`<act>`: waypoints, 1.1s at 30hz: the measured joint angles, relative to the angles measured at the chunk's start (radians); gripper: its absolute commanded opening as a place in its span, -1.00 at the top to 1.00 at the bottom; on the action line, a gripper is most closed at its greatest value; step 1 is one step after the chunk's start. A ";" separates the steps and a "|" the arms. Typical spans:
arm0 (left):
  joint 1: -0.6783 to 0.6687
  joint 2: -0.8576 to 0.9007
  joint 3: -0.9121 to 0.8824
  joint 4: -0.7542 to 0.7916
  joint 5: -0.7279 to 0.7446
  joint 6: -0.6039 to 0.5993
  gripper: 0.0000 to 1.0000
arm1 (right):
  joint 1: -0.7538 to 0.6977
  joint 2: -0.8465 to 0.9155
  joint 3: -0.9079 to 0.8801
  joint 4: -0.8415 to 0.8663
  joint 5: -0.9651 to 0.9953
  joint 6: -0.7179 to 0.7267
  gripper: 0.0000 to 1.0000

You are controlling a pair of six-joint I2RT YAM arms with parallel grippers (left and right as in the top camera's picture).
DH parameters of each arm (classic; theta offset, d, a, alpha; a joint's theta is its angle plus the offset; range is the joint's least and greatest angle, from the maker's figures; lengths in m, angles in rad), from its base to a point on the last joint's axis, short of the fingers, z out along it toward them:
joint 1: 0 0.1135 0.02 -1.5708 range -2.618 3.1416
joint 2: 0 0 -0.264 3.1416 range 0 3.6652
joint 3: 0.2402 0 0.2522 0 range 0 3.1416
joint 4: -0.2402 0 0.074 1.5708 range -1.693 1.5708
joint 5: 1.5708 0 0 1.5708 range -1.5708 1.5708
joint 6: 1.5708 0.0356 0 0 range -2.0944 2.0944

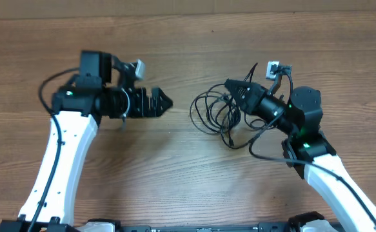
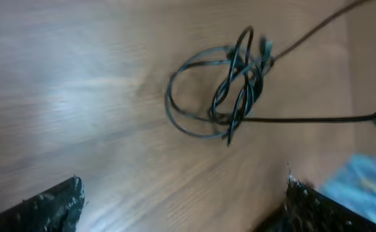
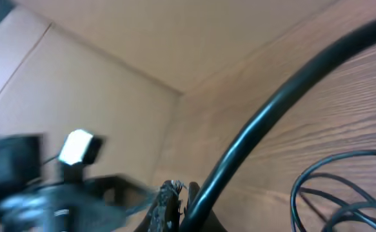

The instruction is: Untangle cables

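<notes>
I expect the black cable loops to rise together, still tangled, when I lift with my left gripper, as they cross through one another in a tight clump.
The cables lie as a small bundle of thin black loops on the wooden table, between the two arms. My right gripper is at the bundle's back edge and is shut on a cable. In the right wrist view that strand runs up from the closed gripper, with loose loops at the lower right. In the left wrist view the bundle lies ahead, and one strand stretches taut to the right. My left gripper stands open and empty, left of the bundle.
A tan wall runs along the table's far edge. My left arm shows blurred at the left of the right wrist view. A blurred blue patch sits at the lower right of the left wrist view.
</notes>
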 measured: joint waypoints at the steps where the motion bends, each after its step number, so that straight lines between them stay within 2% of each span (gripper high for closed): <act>1: -0.002 0.002 -0.043 0.032 0.048 0.031 -0.99 | 0.013 -0.033 0.000 -0.018 -0.014 -0.017 0.92; 7: -0.002 0.005 -0.182 0.190 0.222 0.088 -0.99 | 0.090 -0.152 0.000 -0.032 -0.054 -0.056 0.92; 11: -0.016 0.005 -0.219 0.264 0.272 0.064 -0.99 | 0.148 -0.171 0.000 -0.034 -0.056 -0.074 0.92; 14: -0.089 0.005 -0.229 0.314 0.288 0.030 -0.99 | 0.188 -0.171 0.000 -0.053 -0.038 -0.079 0.92; 17: -0.179 0.005 -0.229 0.324 0.245 -0.006 -0.99 | 0.209 -0.171 0.000 -0.053 -0.020 -0.084 0.92; 25: -0.344 0.005 -0.233 0.312 -0.080 -0.163 -1.00 | 0.209 -0.177 0.000 -0.057 -0.010 -0.085 0.92; 30: -0.388 0.004 -0.269 0.401 -0.185 -0.210 -0.50 | 0.209 -0.212 0.013 -0.058 -0.006 -0.086 0.92; 33: -0.402 0.004 -0.315 0.449 -0.248 -0.249 0.00 | 0.209 -0.232 0.040 -0.056 -0.003 -0.089 0.92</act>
